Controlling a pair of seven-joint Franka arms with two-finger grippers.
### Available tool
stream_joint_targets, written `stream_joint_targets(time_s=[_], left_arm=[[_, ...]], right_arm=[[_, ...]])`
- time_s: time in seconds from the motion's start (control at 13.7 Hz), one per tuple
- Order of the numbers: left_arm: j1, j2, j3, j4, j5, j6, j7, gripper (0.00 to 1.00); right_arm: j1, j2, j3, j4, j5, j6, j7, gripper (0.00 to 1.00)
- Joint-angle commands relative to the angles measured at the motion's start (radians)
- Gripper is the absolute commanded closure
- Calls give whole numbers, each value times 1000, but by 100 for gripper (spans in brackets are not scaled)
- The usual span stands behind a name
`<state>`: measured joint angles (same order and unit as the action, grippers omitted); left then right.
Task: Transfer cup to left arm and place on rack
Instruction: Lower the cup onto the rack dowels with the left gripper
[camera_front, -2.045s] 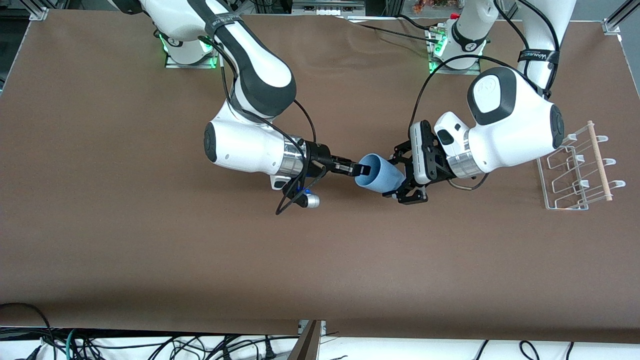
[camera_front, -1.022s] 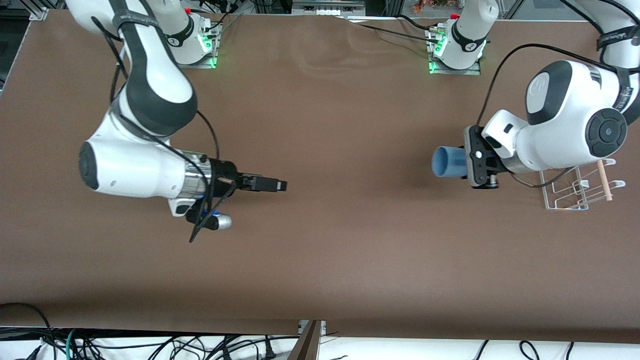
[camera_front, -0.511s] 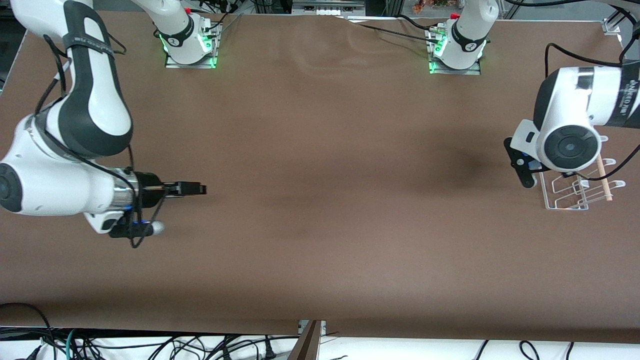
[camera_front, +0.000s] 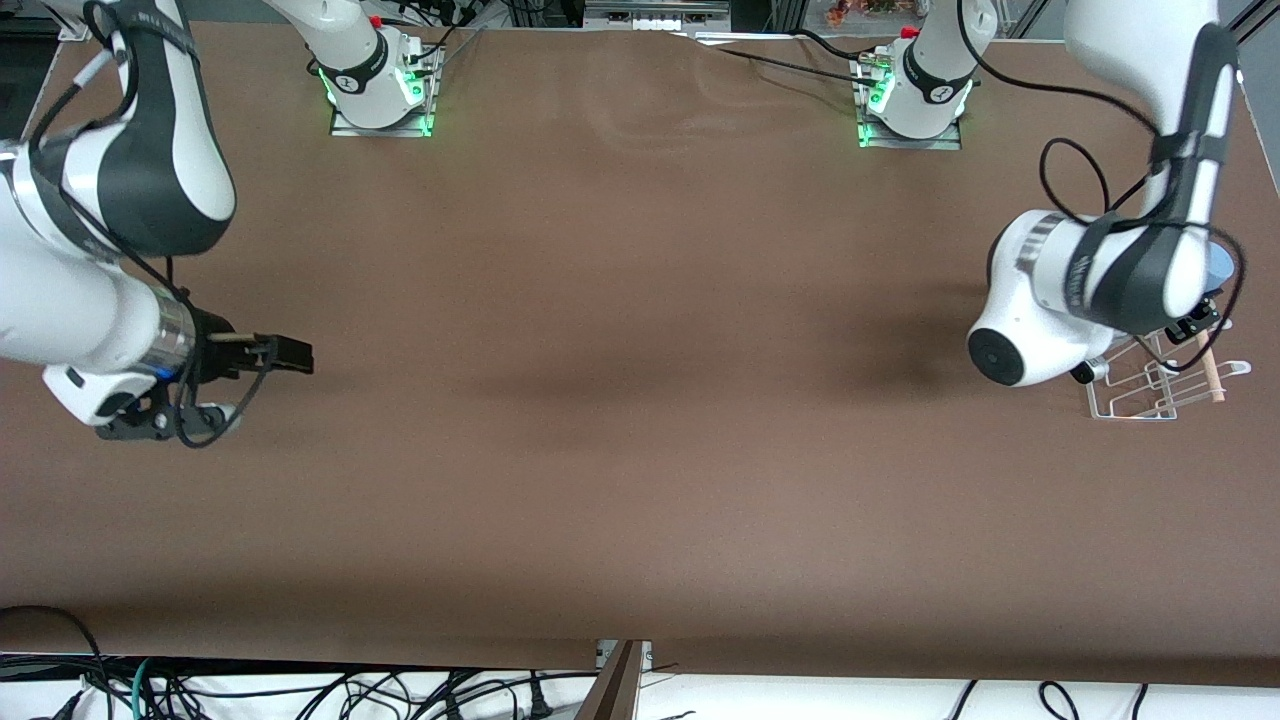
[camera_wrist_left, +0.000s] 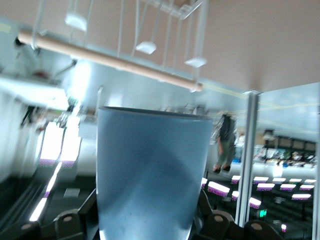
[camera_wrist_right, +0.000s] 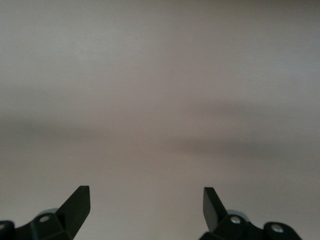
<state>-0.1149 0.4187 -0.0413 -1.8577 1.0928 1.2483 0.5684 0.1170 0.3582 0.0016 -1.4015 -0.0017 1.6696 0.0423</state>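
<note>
The cup's wide end (camera_wrist_left: 155, 115) points at the rack's empty wire loops (camera_front: 1146, 391), so my left gripper should keep bringing the cup onto them until it rests there, then release.
The light-blue cup (camera_wrist_left: 150, 170) is held in my left gripper (camera_wrist_left: 150, 222), whose black fingers (camera_wrist_left: 207, 210) press on its sides. In the front view only a sliver of the cup (camera_front: 1218, 266) shows past the left arm, above the white wire rack (camera_front: 1135, 405). In the left wrist view the rack's wooden dowel (camera_wrist_left: 107, 58) and wire loops (camera_wrist_left: 146, 47) lie close past the cup's end. My right gripper (camera_front: 296, 355) is open and empty over the bare table at the right arm's end, and it also shows in the right wrist view (camera_wrist_right: 146, 205).
The brown table (camera_front: 640, 400) lies between the two arms. The rack stands near the table's edge at the left arm's end. The arm bases (camera_front: 380, 95) stand along the edge farthest from the front camera. Cables hang below the nearest edge.
The cup passed from my right gripper to my left gripper. The left arm carried it from mid-table to over the rack. The right arm drew back to its end of the table, open.
</note>
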Motion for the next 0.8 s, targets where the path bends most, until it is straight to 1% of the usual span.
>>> stream_joint_targets(time_s=[0.0,0.07,0.15,0.29,0.44,0.58,0.73], left_arm=[[14,-34,1,-156,132,57,-174,100],[50,-35,0,-182,184,87,-198,100],[72,-34,0,-187,205,129,-202,100],[96,-3,0,-193,210,198,-211,100],[87,40,0,-193,239,207,-266,100],[92,51,0,-221,251,212,-269,100],[97,52,0,-255,301,218,-277,100]], right_arm=[[-11,-169,9,-129,-108,27,-13,0],[-20,-197,9,-134,-124,35,-13,0],[-31,-221,9,-136,-124,36,-12,0],[-37,-264,9,-142,-120,18,-15,0],[-62,-286,15,-183,-120,12,-19,0],[-71,-295,44,-183,-112,-23,-7,0],[-92,-300,60,-182,-58,-42,66,0]])
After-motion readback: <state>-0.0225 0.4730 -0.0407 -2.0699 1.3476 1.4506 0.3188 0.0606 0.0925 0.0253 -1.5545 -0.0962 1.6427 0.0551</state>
